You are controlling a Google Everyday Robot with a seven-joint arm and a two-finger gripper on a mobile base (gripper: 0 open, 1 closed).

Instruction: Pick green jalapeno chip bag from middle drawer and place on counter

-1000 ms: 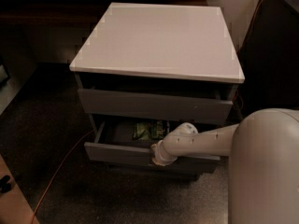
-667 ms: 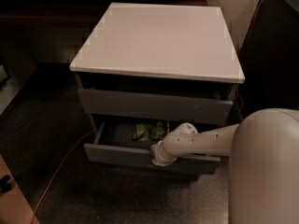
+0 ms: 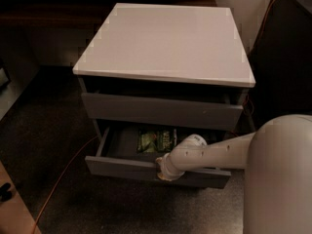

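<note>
The robot's gripper should pull the middle drawer further open before it rises clear and reaches toward the green jalapeno chip bag [image 3: 156, 141], because it is low against the drawer's front edge [image 3: 148, 168] and the drawer is only partly open.
The middle drawer [image 3: 119, 167] is pulled open below the shut top drawer [image 3: 161, 110]. The green jalapeno chip bag [image 3: 157, 140] lies flat inside it, near the middle, dark green with pale lettering. My white arm [image 3: 219, 152] reaches in from the right across the drawer's front right part. The gripper [image 3: 163, 168] is at the arm's end, low against the drawer's front edge, just in front of and slightly right of the bag. The counter [image 3: 165, 40] is the light slab on top of the cabinet, with nothing on it.
An orange cable [image 3: 63, 174] runs over the dark speckled floor left of the cabinet. My rounded white body [image 3: 280, 179] fills the lower right. A dark wall and furniture stand behind and to the right of the cabinet.
</note>
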